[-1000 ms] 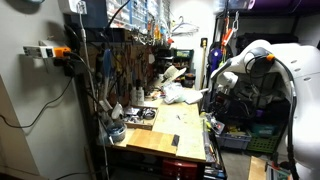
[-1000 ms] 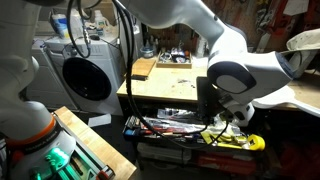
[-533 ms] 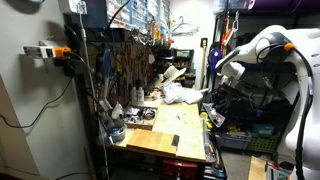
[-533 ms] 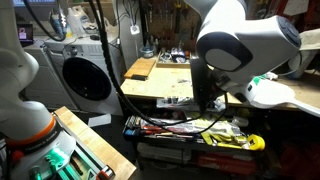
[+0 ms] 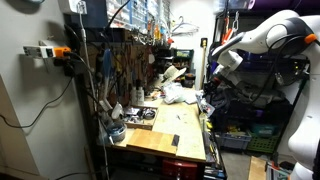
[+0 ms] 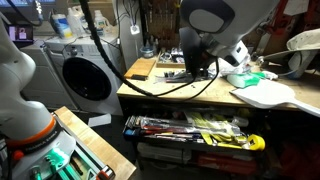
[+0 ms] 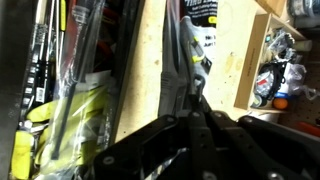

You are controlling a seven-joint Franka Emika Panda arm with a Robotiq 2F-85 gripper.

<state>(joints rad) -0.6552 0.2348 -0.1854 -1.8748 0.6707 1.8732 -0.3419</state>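
My gripper should go on carrying the plastic package point(image 7: 196, 36) until it rests on the wood, because the package hangs clear of the tray and the bench top point(image 5: 174, 121) lies open.
My gripper point(image 7: 193, 100) comes in from the bottom of the wrist view as black links whose fingers meet at a point, and a thin plastic packet hangs from them. It hangs over the front edge of a wooden workbench point(image 7: 235, 60). In both exterior views the white arm point(image 5: 270, 35) reaches over the bench, with the gripper point(image 6: 197, 68) above the bench top point(image 6: 165, 88). In the exterior view of the bench end, the gripper point(image 5: 210, 92) is small and dark against clutter.
A tray of yellow-handled tools point(image 6: 195, 130) sits under the bench and also shows in the wrist view point(image 7: 50, 110). A white cloth point(image 6: 262, 90) lies at the bench's right. A washing machine point(image 6: 85, 75) stands left. A pegboard of tools point(image 5: 125, 65) backs the bench.
The arm has risen from beside the tool tray under the bench to above the bench top, and its upper links have swung upward.
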